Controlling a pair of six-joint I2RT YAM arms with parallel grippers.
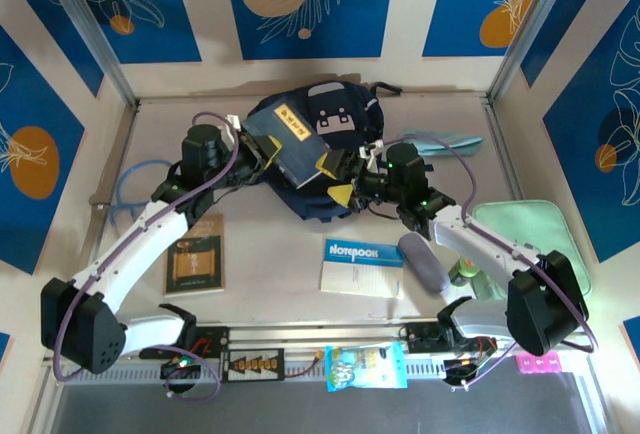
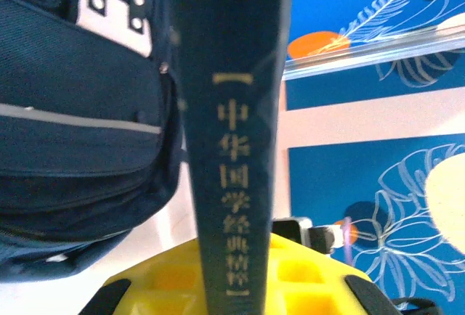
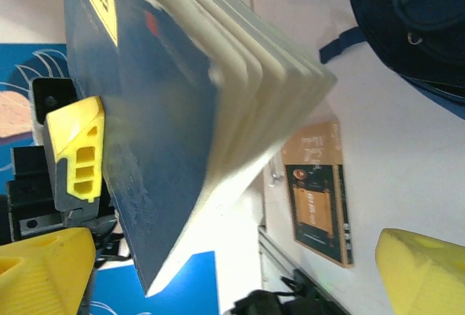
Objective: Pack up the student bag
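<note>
Next, I pass the book (image 1: 304,166) from my left gripper to my right gripper, since the bag's flap (image 1: 311,198) is shut, so that my left gripper can lift the flap.
The student bag (image 1: 325,119), dark navy with a grey-white patch, lies at the back middle of the table. A thick dark blue book (image 1: 290,144) with gold lettering on its spine (image 2: 236,184) hangs over the bag's left part. My left gripper (image 1: 262,157) is shut on the book, a yellow finger (image 2: 305,275) showing on each side of the spine. My right gripper (image 1: 336,181) stands open just right of the book, its yellow fingertips (image 3: 43,271) wide apart and touching nothing. In the right wrist view the book's pages (image 3: 240,75) fan out, and the bag (image 3: 407,17) lies beyond.
A brown book (image 1: 195,254) and a white-and-blue notebook (image 1: 363,266) lie flat in front. A grey pouch (image 1: 422,262), a green bottle (image 1: 462,272) and a mint-green open tray (image 1: 530,239) sit at the right. A snack packet (image 1: 366,366) lies at the near edge.
</note>
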